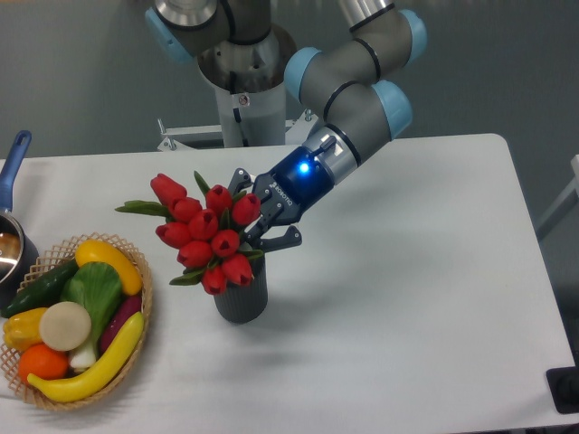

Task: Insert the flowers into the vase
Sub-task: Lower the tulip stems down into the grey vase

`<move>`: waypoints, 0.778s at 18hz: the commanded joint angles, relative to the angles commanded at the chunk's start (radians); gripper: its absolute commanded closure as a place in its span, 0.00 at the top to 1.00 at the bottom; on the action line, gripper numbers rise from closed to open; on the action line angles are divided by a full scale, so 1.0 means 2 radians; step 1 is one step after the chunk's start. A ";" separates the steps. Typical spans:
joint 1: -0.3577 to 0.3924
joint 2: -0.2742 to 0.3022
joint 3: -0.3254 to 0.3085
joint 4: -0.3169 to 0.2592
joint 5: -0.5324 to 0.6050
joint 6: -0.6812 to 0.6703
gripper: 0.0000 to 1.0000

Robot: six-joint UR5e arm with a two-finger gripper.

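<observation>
I expect the flowers [213,237] to follow as one cluster when I turn the bunch of flowers upright over the vase, because the red buds sit packed close together [204,225].
The flowers [204,231], a bunch of red tulip buds with green leaves, lean to the left over the mouth of the vase [242,297]. The vase is a short dark grey ribbed cylinder standing left of the table's middle. The lowest buds touch its rim, and the stems are hidden behind the buds. My gripper [261,222] reaches in from the upper right, right behind the bunch and just above the vase. Its fingers [286,238] stand apart on either side of the bunch. The fingertips are hidden by the buds, so I cannot tell whether they hold the stems.
A wicker basket [143,318] with colourful fruit and vegetables stands at the front left, close to the vase. A metal pot with a blue handle [14,154] sits at the left edge. The arm's base [242,99] rises behind the table.
</observation>
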 joint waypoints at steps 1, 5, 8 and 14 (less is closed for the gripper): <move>0.002 -0.001 -0.005 0.000 0.000 0.005 0.34; 0.001 0.001 -0.012 -0.001 0.000 0.005 0.35; 0.001 -0.001 -0.015 0.000 0.001 0.009 0.35; 0.001 -0.010 -0.022 0.000 0.001 0.033 0.37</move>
